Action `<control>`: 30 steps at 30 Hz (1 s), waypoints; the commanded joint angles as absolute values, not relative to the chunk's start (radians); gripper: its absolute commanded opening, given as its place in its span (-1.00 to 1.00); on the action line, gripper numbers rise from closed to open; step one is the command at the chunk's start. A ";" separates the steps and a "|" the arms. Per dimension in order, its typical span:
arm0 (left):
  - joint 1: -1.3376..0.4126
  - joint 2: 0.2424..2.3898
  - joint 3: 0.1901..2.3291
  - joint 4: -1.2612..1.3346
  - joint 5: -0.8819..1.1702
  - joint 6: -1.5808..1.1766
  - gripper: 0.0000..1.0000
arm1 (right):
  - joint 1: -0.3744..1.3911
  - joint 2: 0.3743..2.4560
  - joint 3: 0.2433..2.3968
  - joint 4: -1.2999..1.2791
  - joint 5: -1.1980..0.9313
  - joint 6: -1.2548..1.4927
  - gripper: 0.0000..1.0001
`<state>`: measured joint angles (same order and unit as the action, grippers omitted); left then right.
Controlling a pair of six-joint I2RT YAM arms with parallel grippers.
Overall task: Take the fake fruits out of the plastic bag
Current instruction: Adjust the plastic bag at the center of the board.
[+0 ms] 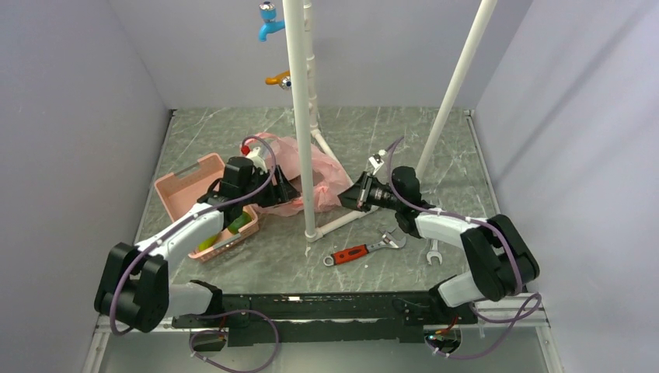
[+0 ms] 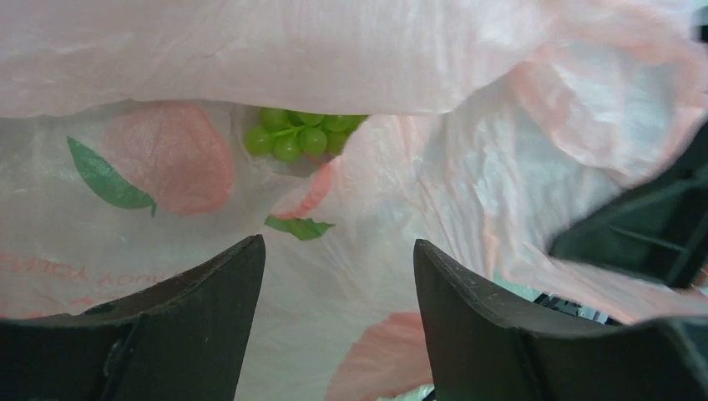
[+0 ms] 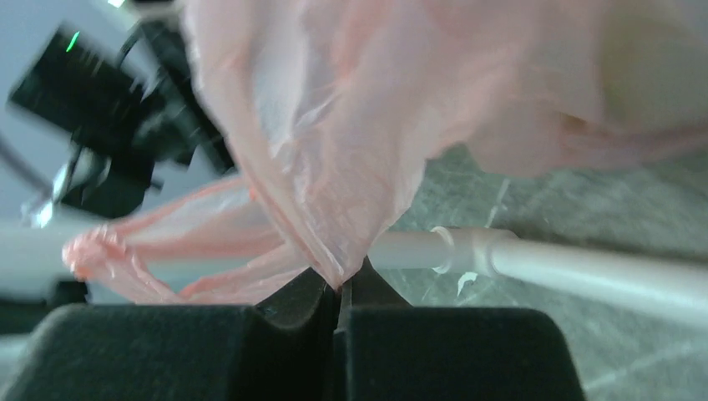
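Observation:
My right gripper is pinching a fold of the bag's upper film (image 2: 292,79), which hangs over the green grapes. My right gripper should pull that fold toward the wrench (image 1: 364,249) before my left gripper reaches in.
The pink plastic bag (image 1: 311,175) lies mid-table behind the white pipe. My left gripper (image 1: 281,190) is open at the bag's left side; in the left wrist view its gripper (image 2: 338,251) faces the bag (image 2: 417,167), and a bunch of green fake grapes (image 2: 300,134) shows deep inside the opening. My right gripper (image 1: 347,198) is shut on a pinched fold of the bag (image 3: 334,167) at its right side, as the right wrist view (image 3: 341,284) shows. Green fake fruits (image 1: 233,225) lie in the pink slotted basket.
A pink slotted basket (image 1: 186,183) stands left of the bag. A white pipe frame (image 1: 301,116) rises in front of the bag, with a pipe along the table (image 3: 543,259). A red-handled adjustable wrench (image 1: 365,250) and a small spanner (image 1: 433,252) lie near the front.

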<state>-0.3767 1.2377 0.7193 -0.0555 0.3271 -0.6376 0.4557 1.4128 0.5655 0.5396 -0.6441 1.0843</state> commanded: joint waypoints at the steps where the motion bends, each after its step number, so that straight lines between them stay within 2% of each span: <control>1: -0.380 1.299 0.736 0.017 0.335 -0.621 0.38 | 0.458 1.475 0.530 1.018 -0.948 0.855 -1.00; 8: -0.385 1.291 0.709 0.022 0.306 -0.601 0.34 | 0.433 1.590 0.452 1.209 -0.996 0.776 -1.00; 13: -0.402 1.264 0.653 0.055 0.304 -0.609 0.31 | 0.422 1.614 0.439 1.140 -0.917 0.717 -1.00; 17: -0.400 1.242 0.649 0.036 0.269 -0.601 0.38 | 0.423 1.567 0.411 0.935 -0.807 0.430 -1.00; 23: -0.403 1.300 0.764 -0.015 0.250 -0.533 0.53 | 0.420 1.613 0.395 1.111 -0.876 0.536 -1.00; 30: -0.449 1.425 0.823 0.080 0.266 -0.515 0.37 | 0.472 1.417 0.469 0.796 -0.825 0.432 -1.00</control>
<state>-0.4175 1.3693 0.7769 0.0120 0.2634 -0.5491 0.4358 1.5372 0.3981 0.9176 -0.8452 0.5312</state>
